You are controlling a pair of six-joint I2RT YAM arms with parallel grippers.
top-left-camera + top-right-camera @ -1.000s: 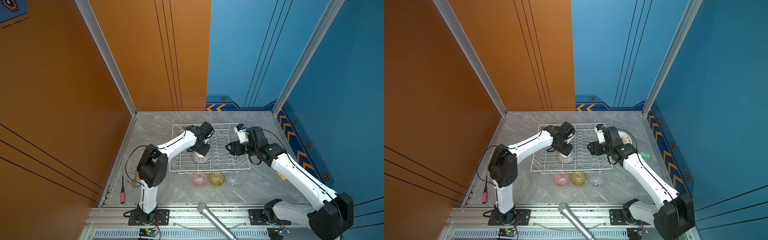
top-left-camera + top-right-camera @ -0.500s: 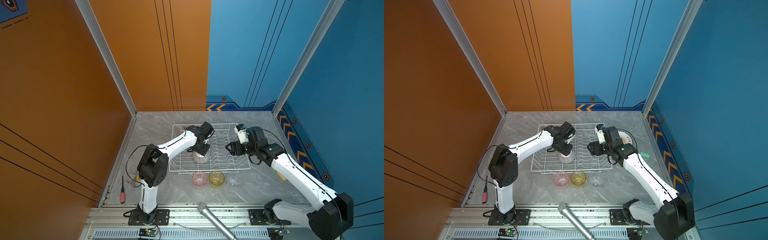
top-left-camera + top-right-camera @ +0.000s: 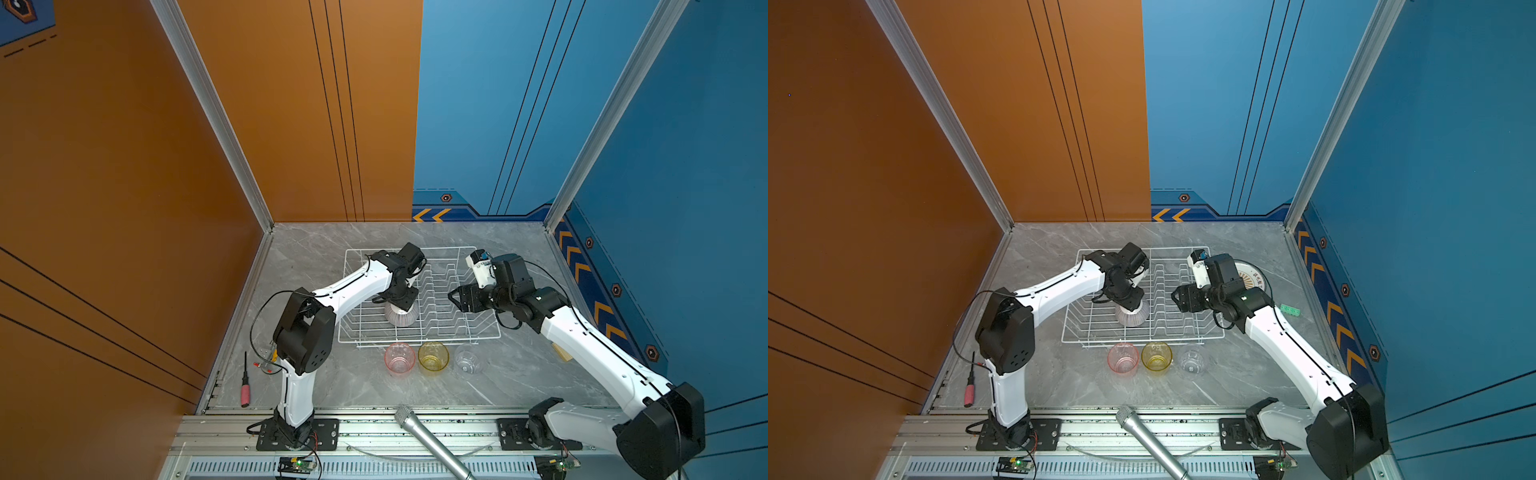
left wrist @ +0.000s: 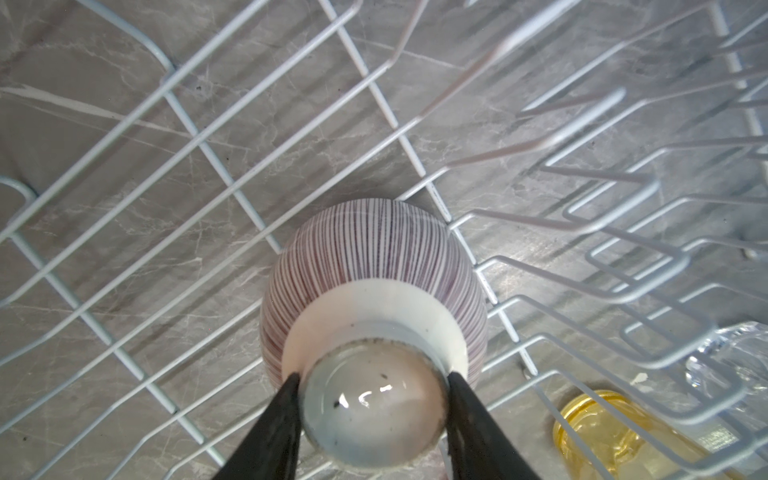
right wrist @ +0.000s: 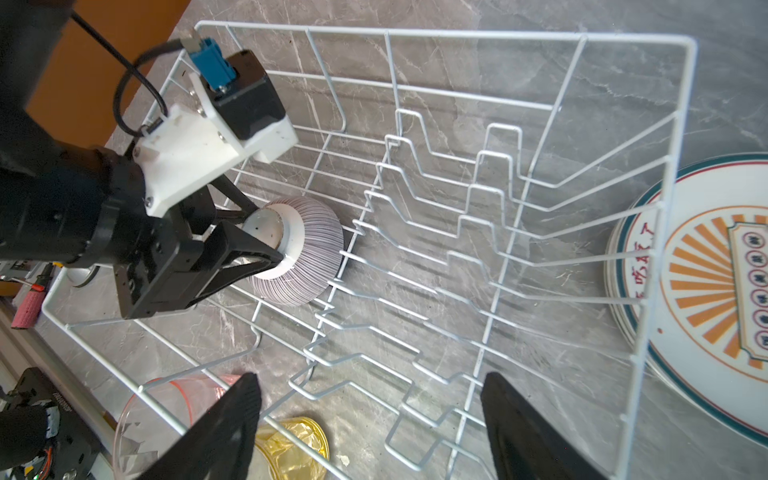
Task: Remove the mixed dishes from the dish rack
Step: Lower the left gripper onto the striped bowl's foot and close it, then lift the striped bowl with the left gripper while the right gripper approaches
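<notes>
I should keep moving my open right gripper in until it can close there, because my left gripper is holding the bowl's foot ring [image 5: 293, 240] and leaves the bowl's rim [image 5: 339, 254] free.
The dish rack [image 3: 374, 340] [image 3: 1092, 341] is a white wire basket in the middle of the table. A finely striped bowl [image 3: 401, 316] [image 3: 1133, 318] [image 4: 374, 257] [image 5: 307, 266] lies upside down on its floor wires, beside the plate-slot wires. My left gripper [image 3: 398, 300] [image 3: 1128, 300] [image 4: 372, 376] [image 5: 266, 232] comes from above and is shut on the bowl's foot ring. My right gripper [image 3: 453, 297] [image 3: 1176, 297] [image 5: 370, 378] hangs open and empty over the rack's right half. Stacked plates [image 3: 1252, 276] [image 5: 706, 282], an orange-sunburst one on top, lie on the table right of the rack.
Pink [image 3: 399, 359], amber [image 3: 433, 356] and clear [image 3: 468, 359] tumblers stand upright in a row before the rack's front rim. A pink-handled screwdriver [image 3: 245, 382] lies front left, a microphone [image 3: 432, 440] pokes in at the front edge, and a green block [image 3: 1290, 309] sits right.
The left gripper's jaws have narrowed onto the bowl's foot. Both arms have hardly moved, and the bowl stays where it was.
</notes>
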